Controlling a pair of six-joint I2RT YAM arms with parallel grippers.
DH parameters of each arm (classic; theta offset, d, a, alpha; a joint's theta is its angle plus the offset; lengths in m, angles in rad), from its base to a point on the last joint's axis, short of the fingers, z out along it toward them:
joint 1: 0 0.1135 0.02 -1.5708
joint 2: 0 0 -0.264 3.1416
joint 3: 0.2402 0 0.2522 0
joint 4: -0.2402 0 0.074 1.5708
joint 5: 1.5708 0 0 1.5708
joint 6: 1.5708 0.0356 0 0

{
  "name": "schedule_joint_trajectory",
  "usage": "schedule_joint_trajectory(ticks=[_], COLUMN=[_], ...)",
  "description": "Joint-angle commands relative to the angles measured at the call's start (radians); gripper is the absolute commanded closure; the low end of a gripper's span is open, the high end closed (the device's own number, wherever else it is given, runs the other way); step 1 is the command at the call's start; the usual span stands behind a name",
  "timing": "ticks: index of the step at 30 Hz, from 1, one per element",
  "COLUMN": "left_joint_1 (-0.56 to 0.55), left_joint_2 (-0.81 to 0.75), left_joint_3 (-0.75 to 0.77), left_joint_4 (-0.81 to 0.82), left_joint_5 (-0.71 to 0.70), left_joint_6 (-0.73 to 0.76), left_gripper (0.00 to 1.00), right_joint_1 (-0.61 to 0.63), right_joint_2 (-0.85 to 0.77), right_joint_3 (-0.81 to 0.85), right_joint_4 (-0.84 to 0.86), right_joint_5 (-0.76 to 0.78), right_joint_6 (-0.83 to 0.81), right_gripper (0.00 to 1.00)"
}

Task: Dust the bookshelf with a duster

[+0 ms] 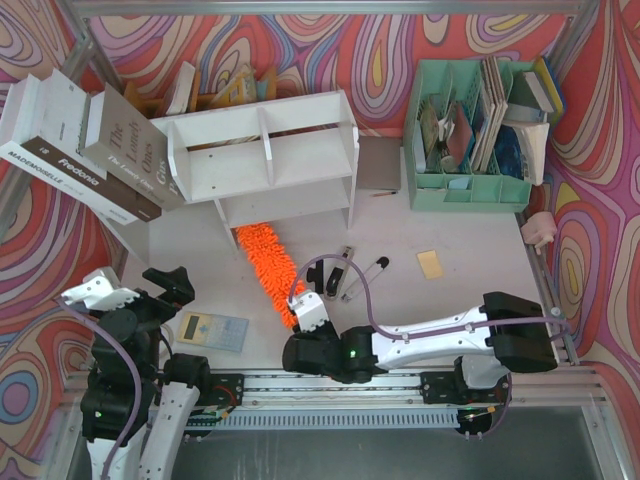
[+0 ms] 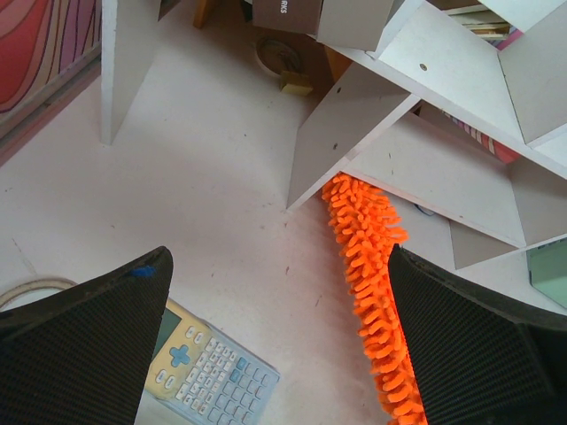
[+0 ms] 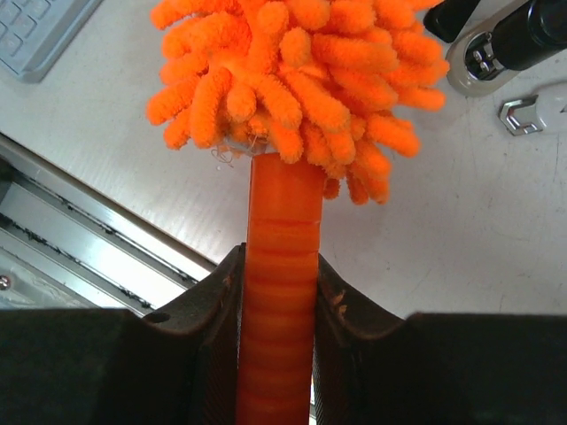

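The orange duster's far tip is under the bookshelf's lower level, so the robot's right gripper should pull the duster back toward the table's near edge until the duster's tip is clear.
The white bookshelf stands at the back left of the table; it also shows in the left wrist view. The fluffy orange duster lies slanting on the table, its far tip under the shelf's lower tier; it also shows in the left wrist view. My right gripper is shut on the duster's orange plastic handle, both jaws pressed on its sides, the fluffy head just beyond. My left gripper is open and empty, above the table left of the duster.
A calculator lies at the near left. Large books lean left of the shelf. A mint-green file organiser stands at the back right. A slim box cutter, a small metal tool and a yellow card lie right of the duster.
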Motion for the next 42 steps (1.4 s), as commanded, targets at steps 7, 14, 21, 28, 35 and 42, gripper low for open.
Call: schedule_joint_trajectory(ticks=[7, 14, 21, 28, 35, 42], left_joint_1=[-0.004, -0.004, -0.003, -0.004, -0.003, -0.003], left_joint_2=[-0.014, -0.017, -0.012, -0.011, -0.012, -0.016], left_joint_3=[-0.015, -0.014, -0.014, -0.014, -0.014, -0.014], left_joint_4=[0.014, 0.012, 0.013, 0.012, 0.012, 0.013], left_joint_5=[-0.002, -0.007, -0.003, -0.001, -0.005, -0.005], left_joint_6=[-0.006, -0.006, -0.006, -0.006, -0.006, -0.006], left_gripper=[0.02, 0.01, 0.01, 0.01, 0.01, 0.01], right_joint_1=[0.039, 0.093, 0.17, 0.169, 0.169, 0.178], right_joint_2=[-0.056, -0.103, -0.149, -0.107, -0.088, -0.223], right_joint_3=[-0.06, 0.001, -0.004, -0.089, -0.024, 0.005], right_joint_4=[0.003, -0.067, -0.114, -0.118, -0.164, -0.142], right_joint_5=[-0.069, 0.048, 0.118, 0.023, 0.1, 0.186], right_joint_6=[-0.006, -0.051, 0.017, 0.107, 0.077, 0.008], right_gripper=[1.0, 1.0, 1.0, 1.0, 1.0, 1.0])
